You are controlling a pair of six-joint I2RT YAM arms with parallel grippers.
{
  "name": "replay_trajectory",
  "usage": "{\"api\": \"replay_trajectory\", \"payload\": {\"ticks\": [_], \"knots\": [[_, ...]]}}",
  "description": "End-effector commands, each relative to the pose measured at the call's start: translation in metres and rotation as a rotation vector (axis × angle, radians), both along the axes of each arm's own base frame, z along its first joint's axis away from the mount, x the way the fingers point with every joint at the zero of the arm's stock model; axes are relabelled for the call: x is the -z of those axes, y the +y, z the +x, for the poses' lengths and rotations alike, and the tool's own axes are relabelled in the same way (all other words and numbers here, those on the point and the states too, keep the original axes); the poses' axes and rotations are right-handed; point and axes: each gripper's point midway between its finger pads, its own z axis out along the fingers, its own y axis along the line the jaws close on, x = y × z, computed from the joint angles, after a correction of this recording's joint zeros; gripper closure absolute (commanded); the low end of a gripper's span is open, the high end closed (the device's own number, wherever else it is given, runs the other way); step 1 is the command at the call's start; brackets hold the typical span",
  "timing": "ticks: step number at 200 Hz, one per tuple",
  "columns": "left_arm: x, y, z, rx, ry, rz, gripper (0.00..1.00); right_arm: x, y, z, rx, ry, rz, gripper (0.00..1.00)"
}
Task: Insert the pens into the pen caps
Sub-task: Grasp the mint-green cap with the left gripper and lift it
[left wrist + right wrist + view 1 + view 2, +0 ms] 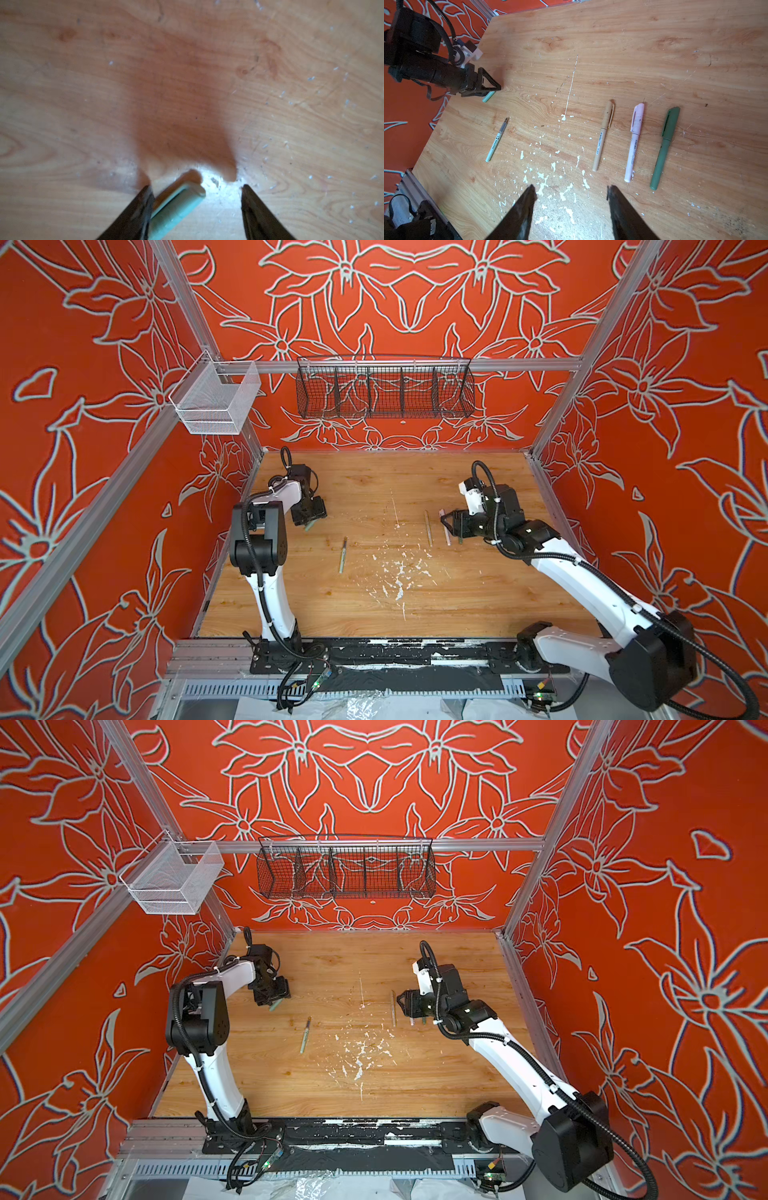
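Observation:
I should use my left gripper to put the pale green pen cap [310,524] down by the white paint flecks [389,547] before it takes the pen, because the cap lies far from my right gripper.
A pale green pen cap [176,207] lies on the wooden table between the fingers of my left gripper [196,187]. It touches one finger, and a gap stays to the other, so the gripper is open. In both top views this cap [311,525] [275,1005] pokes out under the gripper. The uncapped pale green pen [497,141] [343,554] lies alone, left of centre. The tan pen [600,143], the pink pen [633,149] and the dark green pen [661,160] lie side by side with matching caps on. My right gripper [571,188] hovers open and empty near them.
White paint flecks [399,572] scatter over the middle of the table [478,605]. A black wire basket [384,387] hangs on the back rail, and a white mesh basket [216,400] hangs on the left side rail. Red patterned walls close in the sides.

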Motion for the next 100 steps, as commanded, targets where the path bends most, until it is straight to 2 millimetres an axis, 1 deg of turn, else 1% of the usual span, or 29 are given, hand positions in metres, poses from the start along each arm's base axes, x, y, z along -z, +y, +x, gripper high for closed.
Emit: {"api": "replay_trajectory", "payload": {"ticks": [1,27,54,74,100], "knots": [[-0.007,-0.003,-0.016,-0.008,0.048,-0.027,0.36,-0.006,0.000,-0.001,-0.010,-0.042,-0.003,0.42],[-0.010,-0.004,-0.023,-0.009,0.051,-0.023,0.38,-0.006,0.002,0.000,-0.013,-0.042,0.005,0.42],[-0.008,0.006,-0.030,-0.008,0.092,0.036,0.42,-0.006,0.004,-0.001,-0.019,-0.038,0.016,0.42],[-0.010,0.018,-0.032,-0.009,0.124,0.102,0.45,-0.005,0.005,-0.001,-0.022,-0.033,0.021,0.44],[-0.011,0.024,-0.033,0.031,0.152,0.147,0.50,-0.006,0.005,-0.001,-0.023,-0.033,0.026,0.46]]}}
